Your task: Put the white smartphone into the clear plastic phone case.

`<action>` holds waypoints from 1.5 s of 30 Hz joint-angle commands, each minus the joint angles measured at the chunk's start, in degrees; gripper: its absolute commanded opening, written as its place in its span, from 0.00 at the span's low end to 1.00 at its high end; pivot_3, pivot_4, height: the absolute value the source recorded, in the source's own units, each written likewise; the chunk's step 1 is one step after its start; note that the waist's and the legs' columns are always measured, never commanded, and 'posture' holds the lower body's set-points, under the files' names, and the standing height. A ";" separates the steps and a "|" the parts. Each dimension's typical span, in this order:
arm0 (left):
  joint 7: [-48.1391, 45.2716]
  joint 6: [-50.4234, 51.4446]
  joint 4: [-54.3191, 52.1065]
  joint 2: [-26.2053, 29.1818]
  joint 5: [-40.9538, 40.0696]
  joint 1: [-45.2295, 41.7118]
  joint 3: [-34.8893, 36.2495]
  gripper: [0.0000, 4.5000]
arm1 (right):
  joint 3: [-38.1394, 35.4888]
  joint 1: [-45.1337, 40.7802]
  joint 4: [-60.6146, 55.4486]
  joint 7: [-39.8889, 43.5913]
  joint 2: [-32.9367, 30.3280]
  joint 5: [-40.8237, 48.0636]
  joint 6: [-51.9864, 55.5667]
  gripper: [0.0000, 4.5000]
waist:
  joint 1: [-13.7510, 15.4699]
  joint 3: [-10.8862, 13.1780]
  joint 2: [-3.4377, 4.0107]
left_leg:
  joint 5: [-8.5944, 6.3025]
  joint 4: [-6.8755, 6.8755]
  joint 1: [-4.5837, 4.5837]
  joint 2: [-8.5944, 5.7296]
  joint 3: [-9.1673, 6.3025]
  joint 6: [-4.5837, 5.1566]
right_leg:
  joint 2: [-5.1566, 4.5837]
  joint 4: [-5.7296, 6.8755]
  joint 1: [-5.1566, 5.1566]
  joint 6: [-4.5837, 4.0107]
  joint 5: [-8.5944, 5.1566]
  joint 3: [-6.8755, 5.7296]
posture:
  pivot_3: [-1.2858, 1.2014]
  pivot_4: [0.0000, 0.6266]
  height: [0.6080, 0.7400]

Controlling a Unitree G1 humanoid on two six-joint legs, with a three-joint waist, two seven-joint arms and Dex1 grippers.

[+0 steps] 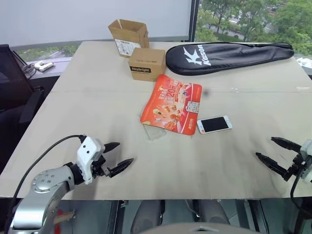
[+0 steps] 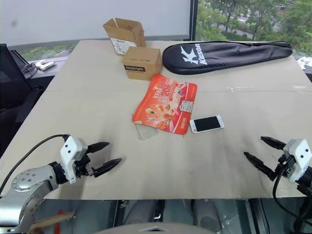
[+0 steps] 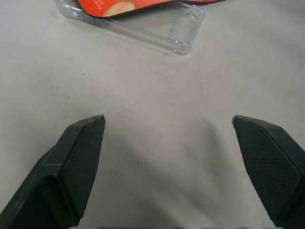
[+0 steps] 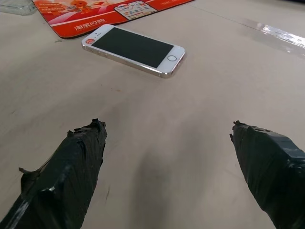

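Note:
The red mouse pad is lying over the clear phone case (image 1: 155, 132), so my right gripper should keep going to the mouse pad's edge (image 1: 193, 118) next to the white smartphone and close there.
The white smartphone (image 1: 214, 124) lies flat, screen up, on the beige table, just right of a red mouse pad (image 1: 172, 104); in the right wrist view the white smartphone (image 4: 133, 48) is ahead of the fingers. The clear plastic phone case (image 1: 155, 131) lies partly under the mouse pad's near left corner; the clear plastic phone case (image 3: 162, 26) shows its rim in the left wrist view. My left gripper (image 1: 116, 157) hovers open near the front left, well short of the case. My right gripper (image 1: 272, 152) is open at the front right, empty, short of the phone.
Two cardboard boxes (image 1: 146, 64) stand at the back of the table (image 1: 87, 107), and a black racket bag (image 1: 229, 55) lies at the back right. A dark chair (image 1: 14, 92) sits off the table's left side.

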 commanded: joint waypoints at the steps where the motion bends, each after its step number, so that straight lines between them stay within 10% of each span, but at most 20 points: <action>1: 0.38 -0.75 -2.18 0.07 -0.15 0.42 1.28 0.98 | -0.35 -1.37 0.22 -0.95 0.00 -0.09 -1.43 1.00 | 0.09 0.00 -0.01 | 0.00 0.00 0.00 0.00 0.00 0.00 | 0.00 0.00 0.00 0.00 0.00 -0.01 | 0.52 0.24 1.00; 27: 1.85 -2.34 -2.45 -0.97 -1.92 -1.26 2.32 0.98 | 2.02 -6.21 0.97 -4.63 -0.34 1.20 2.09 1.00 | -0.07 0.01 -0.01 | 0.00 0.05 -0.01 0.00 -0.01 0.01 | -0.01 -0.02 0.01 0.01 0.00 -0.02 | 0.52 0.24 1.00; 45: -0.29 3.55 -5.17 1.10 -13.25 -5.44 9.13 0.98 | 33.92 -53.65 11.11 -19.51 13.35 -8.69 27.67 1.00 | -0.02 0.07 -0.04 | 0.02 0.11 -0.73 0.02 -0.22 -0.02 | 0.13 0.06 -0.65 0.03 0.26 -0.21 | 0.52 0.24 1.00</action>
